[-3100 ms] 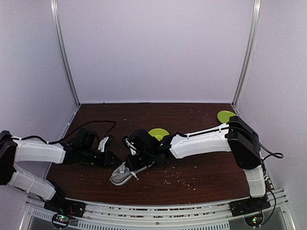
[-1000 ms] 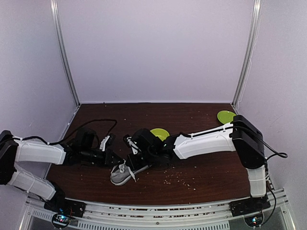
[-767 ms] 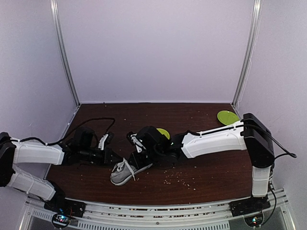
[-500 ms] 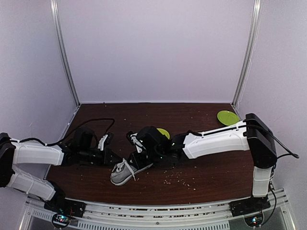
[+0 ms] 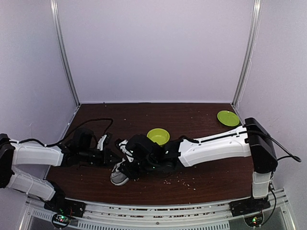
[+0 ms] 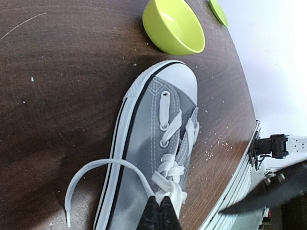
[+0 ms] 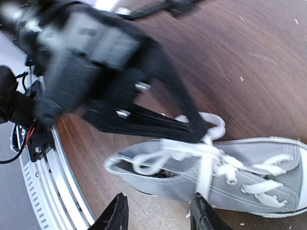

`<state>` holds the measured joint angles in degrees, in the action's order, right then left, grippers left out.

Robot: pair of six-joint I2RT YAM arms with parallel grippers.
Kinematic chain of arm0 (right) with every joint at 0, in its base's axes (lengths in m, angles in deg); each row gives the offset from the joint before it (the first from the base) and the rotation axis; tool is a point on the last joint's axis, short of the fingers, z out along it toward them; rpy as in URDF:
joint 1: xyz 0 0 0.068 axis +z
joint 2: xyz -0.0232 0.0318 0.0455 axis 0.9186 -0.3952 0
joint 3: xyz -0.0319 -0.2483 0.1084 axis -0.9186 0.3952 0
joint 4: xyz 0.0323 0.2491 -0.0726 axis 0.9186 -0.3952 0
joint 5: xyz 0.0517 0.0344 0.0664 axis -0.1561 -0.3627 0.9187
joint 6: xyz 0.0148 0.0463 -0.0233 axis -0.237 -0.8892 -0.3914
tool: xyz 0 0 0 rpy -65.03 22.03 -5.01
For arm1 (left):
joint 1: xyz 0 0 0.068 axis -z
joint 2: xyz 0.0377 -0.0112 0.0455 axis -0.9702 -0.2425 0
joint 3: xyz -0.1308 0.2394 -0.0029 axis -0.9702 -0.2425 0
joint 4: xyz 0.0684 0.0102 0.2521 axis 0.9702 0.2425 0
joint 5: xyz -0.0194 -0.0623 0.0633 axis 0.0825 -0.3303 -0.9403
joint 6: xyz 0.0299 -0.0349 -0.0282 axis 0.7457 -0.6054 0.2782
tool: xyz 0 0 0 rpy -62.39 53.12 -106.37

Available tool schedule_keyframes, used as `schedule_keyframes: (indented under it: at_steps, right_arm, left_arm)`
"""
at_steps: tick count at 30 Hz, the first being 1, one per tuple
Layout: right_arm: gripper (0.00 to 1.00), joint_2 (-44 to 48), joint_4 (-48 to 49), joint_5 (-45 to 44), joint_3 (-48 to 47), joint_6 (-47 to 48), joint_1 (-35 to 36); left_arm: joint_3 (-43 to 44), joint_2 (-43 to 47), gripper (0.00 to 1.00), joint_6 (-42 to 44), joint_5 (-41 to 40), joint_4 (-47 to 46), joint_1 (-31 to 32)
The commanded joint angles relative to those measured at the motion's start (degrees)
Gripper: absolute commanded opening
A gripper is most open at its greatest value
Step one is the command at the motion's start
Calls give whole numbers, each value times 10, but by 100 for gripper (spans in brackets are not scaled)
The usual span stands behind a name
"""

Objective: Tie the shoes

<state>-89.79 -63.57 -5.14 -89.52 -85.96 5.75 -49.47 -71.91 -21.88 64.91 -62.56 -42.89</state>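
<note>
The knot (image 7: 196,148) near the shoe's opening is loose, so my right gripper should grab the white lace loop lying over the shoe's opening and pull against my left gripper.
The grey sneaker (image 6: 144,139) with white laces lies on the brown table, toe toward the green bowl. In the top view only its heel end (image 5: 116,177) shows under the right arm. My left gripper (image 6: 159,211) is shut on a white lace at the knot near the shoe's opening; a lace loop (image 6: 91,170) trails off beside the sole. It also shows in the top view (image 5: 114,157) and the right wrist view (image 7: 192,125). My right gripper (image 7: 158,215) is open and empty, hovering just above the shoe's heel (image 7: 144,167); in the top view (image 5: 126,168) it covers most of the shoe.
A green bowl (image 5: 158,135) stands just behind the right gripper and shows in the left wrist view (image 6: 173,26). A green plate (image 5: 228,118) lies at the back right. Crumbs (image 5: 175,178) are scattered on the table in front of the right arm.
My right gripper has swung left and nearer over the shoe, uncovering the green bowl. My left gripper has stayed at the lace.
</note>
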Motion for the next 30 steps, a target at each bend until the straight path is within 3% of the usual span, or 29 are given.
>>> schedule_keyframes:
  at_steps: [1, 10, 23, 25, 30]
  right_arm:
    - [49, -34, -54, -86, -70, 47, 25]
    - [48, -104, -143, -158, -177, 68, 44]
    - [46, -154, -182, -171, -243, 80, 48]
    - [37, -159, -188, -180, -247, 76, 48]
    - [4, -139, -173, -198, -217, 54, 49]
  left_arm:
    - [-6, -5, 0, -10, 7, -33, -2]
    - [-8, -3, 0, -11, 7, -32, -2]
    - [-8, -6, 0, -13, 10, -35, -2]
    - [-8, -7, 0, -12, 10, -35, -2]
    - [-8, -6, 0, -13, 1, -34, -1]
